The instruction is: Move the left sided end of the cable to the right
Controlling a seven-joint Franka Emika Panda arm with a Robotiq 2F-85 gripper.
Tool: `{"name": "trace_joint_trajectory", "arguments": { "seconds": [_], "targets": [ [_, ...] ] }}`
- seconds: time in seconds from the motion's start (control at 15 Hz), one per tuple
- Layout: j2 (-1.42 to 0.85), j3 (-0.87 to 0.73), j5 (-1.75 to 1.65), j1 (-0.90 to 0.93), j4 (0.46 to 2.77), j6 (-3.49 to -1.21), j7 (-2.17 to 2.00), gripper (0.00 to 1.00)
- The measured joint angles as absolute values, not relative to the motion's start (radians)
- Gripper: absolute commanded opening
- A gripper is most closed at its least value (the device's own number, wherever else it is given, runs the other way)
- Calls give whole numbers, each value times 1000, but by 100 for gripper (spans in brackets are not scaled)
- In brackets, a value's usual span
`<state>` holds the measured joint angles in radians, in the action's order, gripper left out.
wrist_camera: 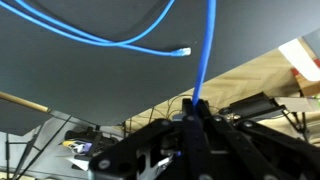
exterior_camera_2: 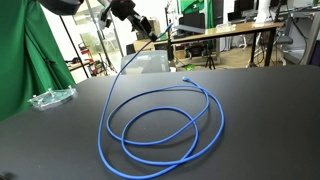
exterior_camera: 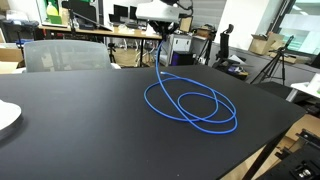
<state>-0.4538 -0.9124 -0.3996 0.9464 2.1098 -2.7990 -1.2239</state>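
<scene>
The cable end (exterior_camera: pixel 158 52) is up clear of the loops, so my gripper should keep going across past the pale plug tip and let the cable end go close to the black table (exterior_camera_2: pixel 234 111).
The blue cable (exterior_camera: pixel 190 105) lies in loose overlapping loops on the black table (exterior_camera: pixel 80 130) and shows in both exterior views (exterior_camera_2: pixel 160 130). One end rises steeply off the table into my gripper (exterior_camera: pixel 165 38), which hangs above the table's far side (exterior_camera_2: pixel 148 38). In the wrist view my gripper (wrist_camera: pixel 195 108) is shut on the cable (wrist_camera: pixel 205 50), which runs straight out from between the fingers. The other end, with a pale plug tip (wrist_camera: pixel 183 50), lies free on the table (exterior_camera_2: pixel 192 68).
A white plate (exterior_camera: pixel 5 118) sits at one table edge. A clear plastic item (exterior_camera_2: pixel 50 97) lies near a green curtain (exterior_camera_2: pixel 25 50). A grey chair (exterior_camera: pixel 65 55), desks and tripods stand behind the table. The black table edge (exterior_camera: pixel 270 150) is close to the loops.
</scene>
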Motion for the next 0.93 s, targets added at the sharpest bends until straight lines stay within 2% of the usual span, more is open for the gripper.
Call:
{"name": "trace_joint_trajectory", "arguments": {
  "seconds": [0.2, 0.4, 0.93],
  "targets": [
    [-423, -1039, -436, 986, 2153, -2764, -1321, 2],
    [-411, -1094, -431, 980, 2212, -2739, -1385, 2],
    [-412, -1094, -314, 883, 2362, -2765, -1478, 2]
  ]
}}
